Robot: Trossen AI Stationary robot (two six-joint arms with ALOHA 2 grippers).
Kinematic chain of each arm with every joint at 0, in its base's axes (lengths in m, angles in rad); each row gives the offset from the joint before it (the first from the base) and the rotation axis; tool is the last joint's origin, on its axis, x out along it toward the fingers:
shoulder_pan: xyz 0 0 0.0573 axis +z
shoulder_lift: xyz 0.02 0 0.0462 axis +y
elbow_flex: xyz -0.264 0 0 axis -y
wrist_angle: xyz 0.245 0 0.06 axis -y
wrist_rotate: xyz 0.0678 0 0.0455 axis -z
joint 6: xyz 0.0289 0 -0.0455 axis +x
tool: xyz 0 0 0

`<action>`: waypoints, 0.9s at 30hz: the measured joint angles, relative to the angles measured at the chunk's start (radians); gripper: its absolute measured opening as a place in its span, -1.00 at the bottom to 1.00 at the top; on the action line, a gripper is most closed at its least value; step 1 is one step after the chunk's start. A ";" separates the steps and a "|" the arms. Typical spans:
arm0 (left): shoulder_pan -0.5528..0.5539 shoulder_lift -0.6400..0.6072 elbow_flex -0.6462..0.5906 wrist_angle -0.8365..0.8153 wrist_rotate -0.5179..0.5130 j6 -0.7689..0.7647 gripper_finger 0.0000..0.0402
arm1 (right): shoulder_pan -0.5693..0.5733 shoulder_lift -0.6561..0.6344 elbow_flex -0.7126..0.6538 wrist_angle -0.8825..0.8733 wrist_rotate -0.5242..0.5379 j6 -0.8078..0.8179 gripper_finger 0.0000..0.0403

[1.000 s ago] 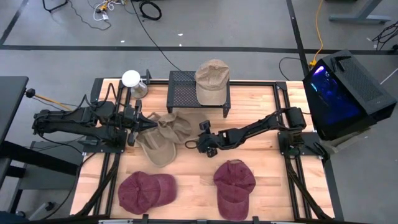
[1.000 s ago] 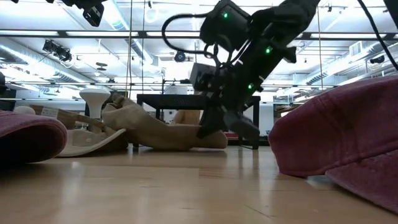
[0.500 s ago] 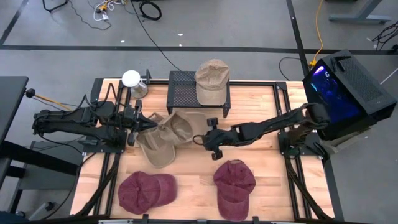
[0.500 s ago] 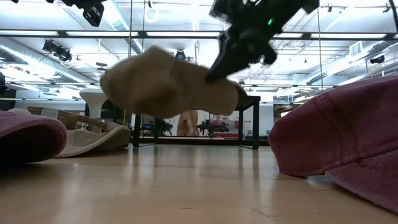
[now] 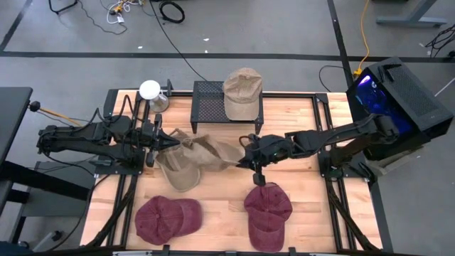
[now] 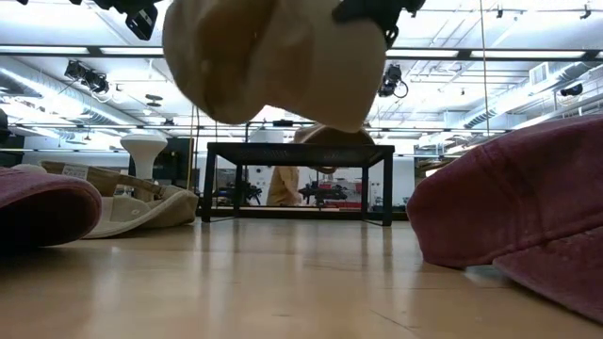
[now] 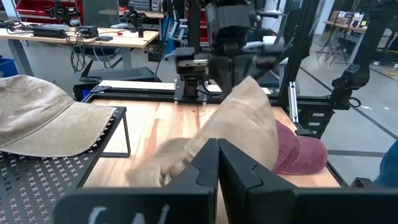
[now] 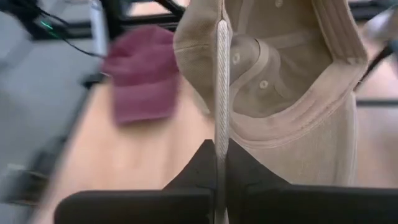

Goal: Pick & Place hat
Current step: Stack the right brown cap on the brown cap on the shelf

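Note:
I should put the tan hat top up on the wood (image 5: 231,179) before I take its top, because my right gripper is pinching the hat's edge and its hollow inside (image 8: 298,65) is showing.
A tan hat (image 5: 206,151) hangs above the table with my right gripper (image 5: 243,161) shut on it. In the right wrist view its hollow inside (image 8: 280,74) faces the camera. In the low view the tan hat (image 6: 268,56) is high over the wood. A second tan hat (image 5: 178,173) lies on the table below it. A third tan hat (image 5: 242,91) rests on the black rack (image 5: 210,107). Two maroon hats (image 5: 168,217) (image 5: 268,212) lie near the front edge. My left gripper (image 5: 158,142) hovers shut at the left, holding nothing. My right gripper pinches the tan hat's brim (image 8: 219,115) between its two fingers (image 8: 199,171), at the brim's edge. The fingers come from the table's right, slanting down. The hat is lifted clear of the table, and its crown trails from the gripper toward the table's left.
A white round object (image 5: 150,90) stands at the far left by the rack. A black box with a lit screen (image 5: 391,107) sits off the table's right edge. Bare wood (image 5: 298,185) shows between the rack and the front hats.
My right gripper has risen and drawn back toward the table's right edge, rolling its wrist as it went. The tan hat has come up off the table with it and now hangs clear, while the other tan hat stays where it lay.

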 joint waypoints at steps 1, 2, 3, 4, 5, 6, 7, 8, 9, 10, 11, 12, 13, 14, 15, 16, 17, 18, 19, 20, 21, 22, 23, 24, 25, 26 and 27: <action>0.000 0.000 0.000 0.000 0.000 0.000 -0.93 | -0.004 -0.002 0.000 0.000 -0.042 0.039 -0.98; 0.000 0.000 0.000 0.000 0.000 0.000 -0.93 | -0.009 -0.002 0.000 0.000 -0.083 0.076 -0.98; 0.000 0.000 0.000 0.000 0.000 0.000 -0.93 | -0.014 -0.002 0.000 0.000 -0.127 0.109 -0.98; 0.000 0.000 0.000 0.000 0.000 0.000 -0.93 | -0.016 -0.002 0.000 0.000 -0.169 0.142 -0.98; 0.000 0.000 0.000 0.000 0.000 0.000 -0.93 | -0.017 -0.002 0.000 0.001 -0.207 0.171 -0.98; 0.000 0.000 0.000 0.000 0.000 0.000 -0.93 | -0.020 -0.002 0.000 0.003 -0.248 0.196 -0.98; 0.000 0.000 0.000 0.000 0.000 0.000 -0.93 | -0.022 -0.002 0.000 0.006 -0.287 0.220 -0.98; 0.000 0.000 0.000 0.000 0.000 0.000 -0.93 | -0.024 -0.002 0.000 0.010 -0.327 0.241 -0.98; 0.000 0.000 0.000 0.000 0.000 0.000 -0.93 | -0.027 -0.002 0.000 0.019 -0.373 0.263 -0.98; 0.000 0.000 0.000 0.000 0.000 0.000 -0.93 | -0.032 -0.002 0.000 0.028 -0.418 0.282 -0.98; 0.000 0.000 0.000 0.000 0.000 0.000 -0.93 | -0.039 -0.002 0.000 0.039 -0.470 0.300 -0.98; 0.000 0.000 0.000 0.000 0.000 0.000 -0.93 | -0.046 -0.002 0.000 0.047 -0.518 0.319 -0.97; 0.000 0.000 0.000 0.000 0.000 0.000 -0.93 | -0.054 -0.002 0.000 0.052 -0.560 0.337 -0.97; 0.000 0.000 0.000 0.000 0.000 0.000 -0.93 | -0.061 -0.002 0.000 0.054 -0.595 0.348 -0.97; 0.000 0.000 0.000 0.000 0.000 0.000 -0.93 | -0.067 -0.001 0.000 0.056 -0.625 0.363 -0.97; 0.000 0.000 0.000 0.000 0.000 0.000 -0.93 | -0.074 0.000 0.000 0.056 -0.649 0.372 -0.97; 0.000 0.000 0.000 0.000 0.000 0.000 -0.93 | -0.082 0.001 0.000 0.056 -0.670 0.386 -0.97; 0.000 0.000 0.000 0.000 0.000 0.000 -0.93 | -0.090 0.001 0.000 0.056 -0.691 0.392 -0.97; 0.000 0.000 0.000 0.000 0.000 0.000 -0.93 | -0.100 0.003 0.000 0.057 -0.713 0.401 -0.97; 0.000 0.000 0.000 0.000 0.000 0.000 -0.93 | -0.111 0.008 0.000 0.062 -0.735 0.412 -0.97; 0.000 0.000 0.000 0.000 0.000 0.000 -0.93 | -0.123 0.010 0.000 0.062 -0.750 0.423 -0.97; 0.000 0.000 0.000 0.000 0.000 0.000 -0.93 | -0.139 0.013 0.000 0.056 -0.759 0.432 -0.97; 0.000 0.000 0.000 0.000 0.000 0.000 -0.93 | -0.155 0.019 0.000 0.060 -0.764 0.440 -0.97; 0.000 0.000 0.000 0.001 0.000 0.000 -0.93 | -0.170 0.023 0.000 0.067 -0.766 0.445 -0.97; 0.000 0.000 0.000 0.000 0.000 0.000 -0.93 | -0.185 0.025 -0.001 0.062 -0.764 0.446 -0.97; 0.000 0.000 0.000 -0.001 0.000 0.000 -0.93 | -0.200 0.028 -0.002 0.060 -0.762 0.446 -0.97; 0.000 0.000 0.000 0.000 0.000 0.000 -0.93 | -0.213 0.036 -0.003 0.074 -0.760 0.450 -0.97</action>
